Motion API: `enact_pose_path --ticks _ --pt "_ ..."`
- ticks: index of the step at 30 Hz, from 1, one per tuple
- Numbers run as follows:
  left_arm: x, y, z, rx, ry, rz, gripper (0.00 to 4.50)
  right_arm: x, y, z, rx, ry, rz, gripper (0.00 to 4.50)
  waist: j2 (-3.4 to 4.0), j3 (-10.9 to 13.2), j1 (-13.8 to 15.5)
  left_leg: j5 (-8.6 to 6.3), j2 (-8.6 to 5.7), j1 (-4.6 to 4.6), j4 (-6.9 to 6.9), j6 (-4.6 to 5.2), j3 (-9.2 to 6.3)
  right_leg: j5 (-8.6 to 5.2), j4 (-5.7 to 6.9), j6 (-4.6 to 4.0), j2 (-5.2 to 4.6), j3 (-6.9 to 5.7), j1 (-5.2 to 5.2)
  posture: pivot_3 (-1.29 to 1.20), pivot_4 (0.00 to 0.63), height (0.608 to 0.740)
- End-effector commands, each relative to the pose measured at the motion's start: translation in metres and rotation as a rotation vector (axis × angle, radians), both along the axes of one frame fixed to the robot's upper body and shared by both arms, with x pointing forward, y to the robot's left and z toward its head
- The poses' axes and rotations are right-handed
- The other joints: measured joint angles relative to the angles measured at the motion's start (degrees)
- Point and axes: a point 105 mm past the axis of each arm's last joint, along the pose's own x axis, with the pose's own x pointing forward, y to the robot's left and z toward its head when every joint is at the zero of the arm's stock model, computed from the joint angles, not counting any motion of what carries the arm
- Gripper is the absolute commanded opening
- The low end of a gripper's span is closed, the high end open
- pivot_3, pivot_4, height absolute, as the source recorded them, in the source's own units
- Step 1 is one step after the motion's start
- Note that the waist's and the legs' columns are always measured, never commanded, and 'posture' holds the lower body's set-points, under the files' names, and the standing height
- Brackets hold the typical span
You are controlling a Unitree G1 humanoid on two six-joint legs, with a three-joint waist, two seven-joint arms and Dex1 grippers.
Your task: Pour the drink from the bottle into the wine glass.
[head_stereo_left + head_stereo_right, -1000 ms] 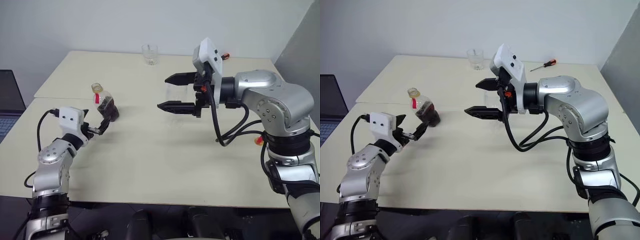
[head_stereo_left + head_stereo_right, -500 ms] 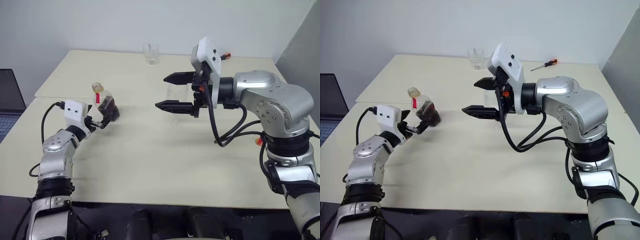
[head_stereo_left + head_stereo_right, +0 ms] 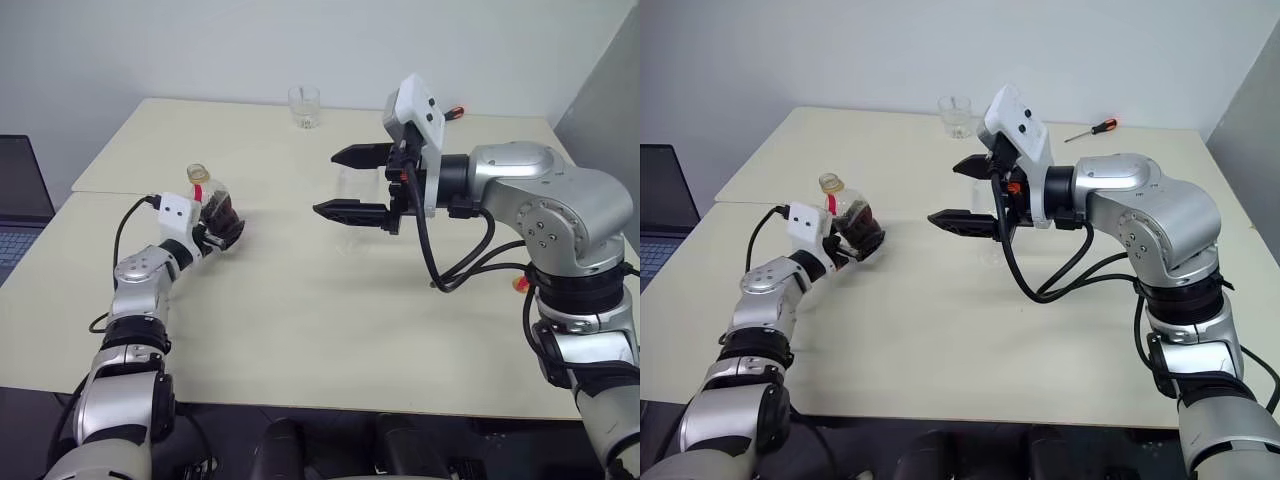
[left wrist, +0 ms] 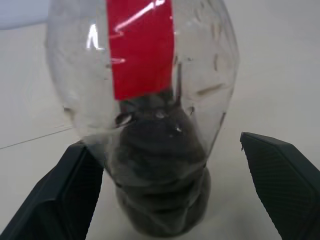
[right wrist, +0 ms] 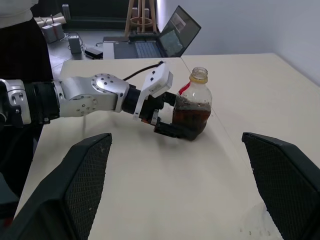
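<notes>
The dark brown drink [image 3: 219,213] will flow out in a thin stream when the robot tips the bottle, because the bottle's open neck [image 3: 197,173] is narrow.
The bottle [image 3: 212,203] stands upright on the left of the table [image 3: 300,320], with no cap on its neck. It has a red label strip, and the dark brown drink [image 4: 160,175] fills its lower part. My left gripper [image 3: 223,224] is open, with one black finger on each side of the bottle's body [image 5: 192,107]. My right gripper [image 3: 327,183] hangs open above the table's middle, pointing toward the bottle and holding nothing. The clear wine glass [image 3: 348,200] stands on the table and shows between and behind the right gripper's fingers [image 3: 965,218].
A short clear tumbler [image 3: 303,105] stands at the table's far edge, and a screwdriver [image 3: 1088,129] lies at the far right. A small yellow-and-red object [image 3: 518,282] lies beside my right arm. A laptop [image 3: 20,195] sits off the table's left side.
My left gripper has moved forward to the bottle, and its fingers now stand on both sides of the bottle's body. The right gripper has stayed in place.
</notes>
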Motion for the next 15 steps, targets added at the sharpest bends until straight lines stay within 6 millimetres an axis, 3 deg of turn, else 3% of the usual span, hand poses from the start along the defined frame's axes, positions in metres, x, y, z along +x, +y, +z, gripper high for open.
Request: enact_pose_path --ticks 1,14,15 --pt "0.009 0.003 0.021 0.026 -0.079 0.028 4.5 -0.006 0.0 0.007 -0.003 -0.047 0.002 4.46 0.0 0.0 0.0 0.0 0.0 0.0 0.0 0.0 -0.01 0.0 0.0 0.0 0.0 0.0 0.0 0.0 0.15 0.74" --pt "0.016 -0.005 0.014 0.002 -0.063 0.025 4.5 -0.005 -0.004 -0.002 -0.038 -0.035 -0.037 4.46 0.0 0.0 0.0 0.0 0.02 -0.05 0.01 0.0 -0.08 0.0 0.01 0.0 -0.02 -0.21 0.01 0.0 0.15 0.74" --pt "0.017 -0.006 0.015 0.0 -0.064 0.02 4.31 -0.004 -0.005 -0.002 -0.042 -0.037 -0.043 4.49 0.0 0.0 0.0 0.0 0.02 -0.06 0.02 0.0 -0.08 0.0 0.01 0.0 -0.02 -0.21 0.01 0.0 0.15 0.74"
